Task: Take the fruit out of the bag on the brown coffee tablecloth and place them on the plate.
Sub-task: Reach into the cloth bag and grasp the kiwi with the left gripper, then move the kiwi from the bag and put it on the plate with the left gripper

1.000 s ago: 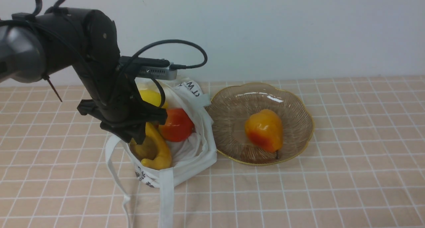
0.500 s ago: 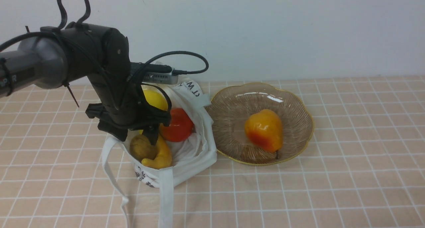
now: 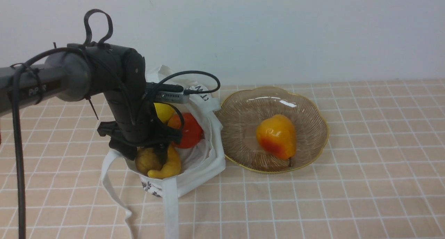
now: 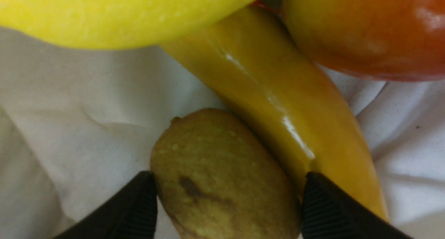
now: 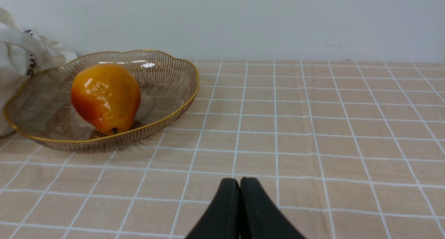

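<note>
The pear [image 3: 277, 136] rests on its rounded side with open plate [image 3: 243, 134] around it, so the pear will roll aside when the robot puts the kiwi next to it.
The white bag [image 3: 205, 162] stands open on the light peach tablecloth [image 3: 313, 204] with a white grid, left of the plate [image 3: 313, 120]. In it lie a yellow lemon [image 3: 163, 111], a red-orange round fruit [image 3: 189, 131], a banana [image 3: 172, 166] and an olive-brown kiwi [image 3: 146, 159]. My left gripper [image 3: 146, 157] is down inside the bag. In the left wrist view it [image 4: 227, 183] is open, with one black finger close on each side of the kiwi [image 4: 222, 176], next to the banana [image 4: 278, 103]. My right gripper [image 5: 240, 183] is shut and empty, low over the cloth.
An orange-yellow pear [image 3: 277, 136] lies in the plate, also in the right wrist view [image 5: 104, 96]. The bag's long white straps [image 3: 170, 211] trail toward the front edge. A pale wall runs behind the table.
My left arm has lowered and moved right, bringing the gripper down into the bag around the kiwi. The bag's near strap has shifted a little left. The pear and plate have not moved.
</note>
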